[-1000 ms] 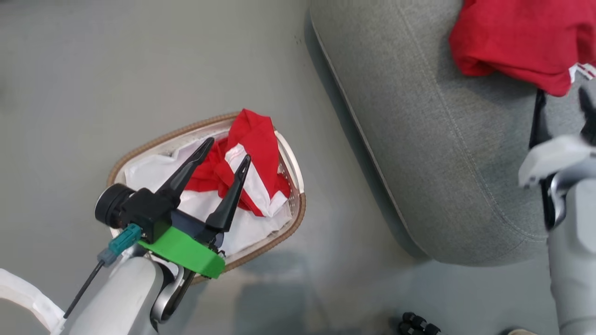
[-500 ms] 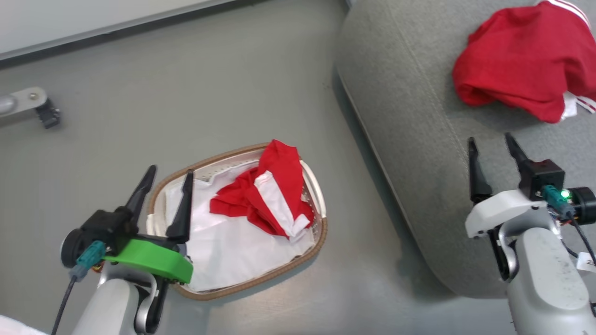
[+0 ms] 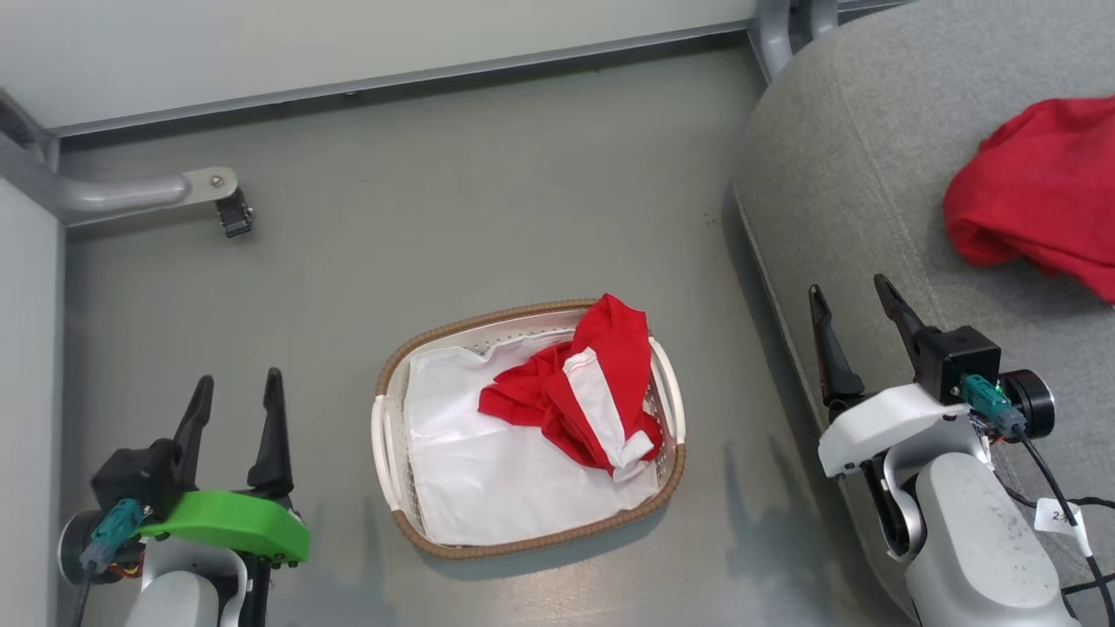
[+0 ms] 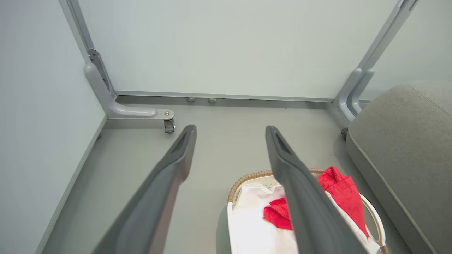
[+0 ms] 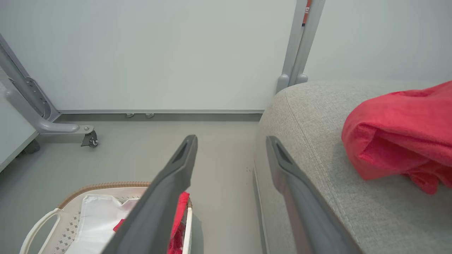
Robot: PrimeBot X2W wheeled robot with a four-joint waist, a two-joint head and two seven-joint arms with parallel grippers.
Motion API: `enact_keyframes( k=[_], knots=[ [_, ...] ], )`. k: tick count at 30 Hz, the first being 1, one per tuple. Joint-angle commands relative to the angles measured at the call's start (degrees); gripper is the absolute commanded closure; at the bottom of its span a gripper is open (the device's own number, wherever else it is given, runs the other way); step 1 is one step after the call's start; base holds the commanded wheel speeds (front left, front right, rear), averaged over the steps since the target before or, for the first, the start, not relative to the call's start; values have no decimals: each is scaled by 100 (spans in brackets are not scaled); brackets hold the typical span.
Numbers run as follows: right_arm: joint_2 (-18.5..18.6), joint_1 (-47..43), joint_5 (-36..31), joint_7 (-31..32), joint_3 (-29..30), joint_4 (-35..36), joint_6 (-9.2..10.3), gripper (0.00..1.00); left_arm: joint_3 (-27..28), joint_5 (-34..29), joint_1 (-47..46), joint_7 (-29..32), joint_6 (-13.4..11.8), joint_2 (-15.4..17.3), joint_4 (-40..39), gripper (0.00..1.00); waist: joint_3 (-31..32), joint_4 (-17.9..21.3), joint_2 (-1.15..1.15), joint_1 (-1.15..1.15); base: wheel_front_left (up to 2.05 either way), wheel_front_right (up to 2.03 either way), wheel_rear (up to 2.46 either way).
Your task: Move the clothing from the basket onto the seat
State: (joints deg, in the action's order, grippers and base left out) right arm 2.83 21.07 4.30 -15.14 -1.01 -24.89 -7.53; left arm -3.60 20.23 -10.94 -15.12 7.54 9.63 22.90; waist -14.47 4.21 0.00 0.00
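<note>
I expect the white sheet (image 3: 486, 465) to stay in the basket when I lift the crumpled clothing (image 3: 587, 388), because the clothing is lying loose on the spread-out sheet.
The cream basket (image 3: 388, 435) with a brown rim stands on the floor in the middle of the head view. Inside it lies a crumpled red and white piece of clothing (image 3: 584, 392) on a white sheet (image 3: 488, 470). A second red garment (image 3: 1037, 192) rests on the grey seat (image 3: 854, 165) at the right. My left gripper (image 3: 239, 387) is open and empty over the floor, left of the basket. Over the seat's near edge my right gripper (image 3: 849, 292) stands open and empty. The basket (image 4: 235, 183) and its clothing (image 4: 344, 192) show in the left wrist view, the seat's garment (image 5: 402, 130) in the right wrist view.
A pale wall panel (image 3: 348, 35) runs along the back. A grey metal frame foot with a caster (image 3: 222, 200) sits on the floor at the back left. Another panel (image 3: 26, 392) stands at the far left. Grey floor (image 3: 488, 200) surrounds the basket.
The head camera has pulled back and up, so the whole scene sits lower in view. My left gripper has drawn back from over the basket to the floor at its left. Both stay open.
</note>
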Motion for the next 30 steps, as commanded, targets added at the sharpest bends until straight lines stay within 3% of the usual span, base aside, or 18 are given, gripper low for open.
enact_keyframes(
  k=[1,16,30],
  knots=[
    [20,-101,69,-1,-39,51,8,0,126,-99,119,-5,-11,-8,-17,0,210,-272,0,0,0,0,0],
    [22,-804,407,-1,-65,447,8,0,590,-460,760,-4,-11,-318,-355,0,604,-444,0,0,0,0,0],
    [18,-938,464,-1,-73,553,8,0,411,-451,752,-5,-11,-366,-470,0,572,-390,0,0,0,0,0]
  ],
)
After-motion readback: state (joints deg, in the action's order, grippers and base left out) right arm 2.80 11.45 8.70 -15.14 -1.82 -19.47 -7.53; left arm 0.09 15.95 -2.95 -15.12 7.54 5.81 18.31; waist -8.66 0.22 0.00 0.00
